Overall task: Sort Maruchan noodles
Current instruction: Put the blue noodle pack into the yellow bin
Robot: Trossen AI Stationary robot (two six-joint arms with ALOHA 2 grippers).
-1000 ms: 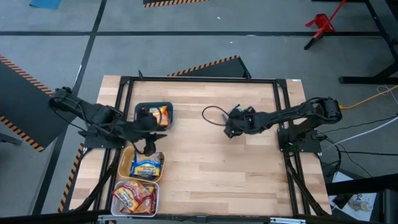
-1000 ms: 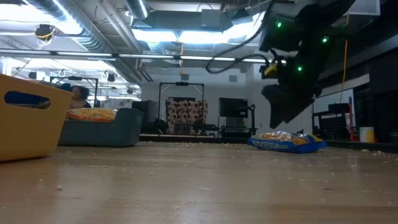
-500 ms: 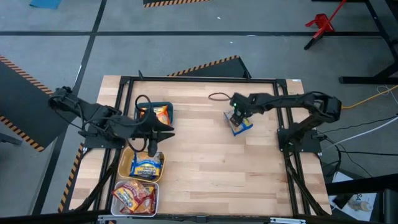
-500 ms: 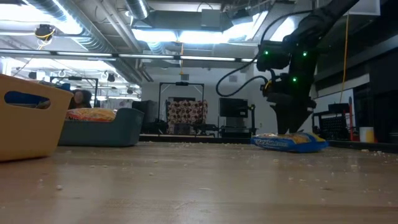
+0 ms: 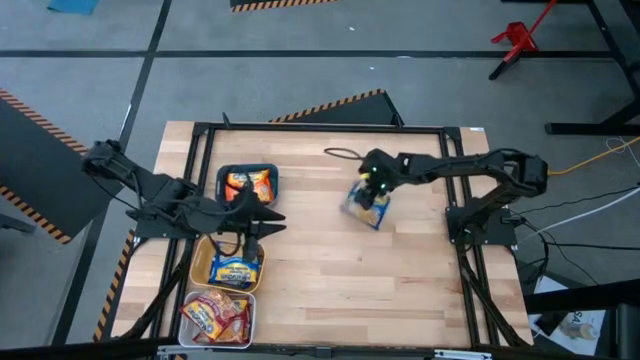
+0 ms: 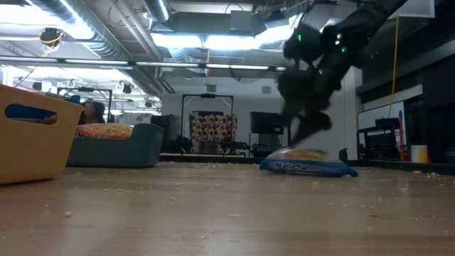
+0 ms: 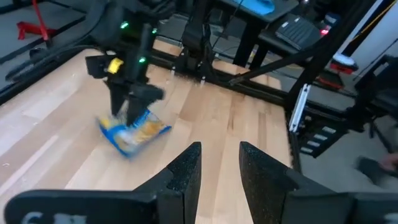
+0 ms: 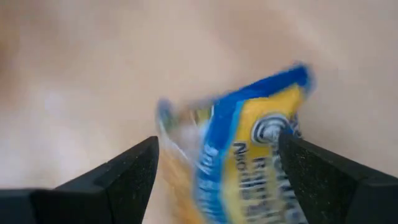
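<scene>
The blue packet point(image 5: 369, 211) is a long way from the yellow tray. My right gripper should slide it toward the wood's middle point(image 5: 338, 222) and keep it steady while my left gripper takes it.
A blue and yellow Maruchan noodle packet point(image 5: 364, 210) lies flat on the bare wood right of the table's middle. My right gripper point(image 5: 368, 195) stands over it, open wide, with the packet point(image 8: 249, 155) between its fingers. My left gripper point(image 5: 270, 222) hovers level beside the trays on the left. It is open by a narrow gap point(image 7: 221, 168) with nothing in it. Orange packets point(image 5: 248, 184) lie in the teal tray, a blue one point(image 5: 236, 270) in the yellow tray, and red ones point(image 5: 214, 316) in the white tray. My right gripper touches the blue packet with the inner side of one open finger point(image 8: 311, 174), set against the packet's edge point(image 8: 287, 134). The fingers slant down from the table's far right side. The packet lies flat on the wood. Blur hides whether the other finger touches it.
Three trays stand in a column along the left side: teal point(image 5: 222, 175), yellow point(image 5: 200, 262), white point(image 5: 252, 322). In the low view the yellow tray point(image 6: 28, 135) stands close by, with the teal tray point(image 6: 121, 153) behind it. A black frame point(image 5: 320, 128) rims the table. Bare wood lies between the trays and the packet.
My right gripper has swung over the blue packet and tipped down onto it. The packet has slid a short way toward the table's left edge and turned, still flat on the wood. My left gripper has risen from over the yellow tray, tipped toward level and shifted right.
</scene>
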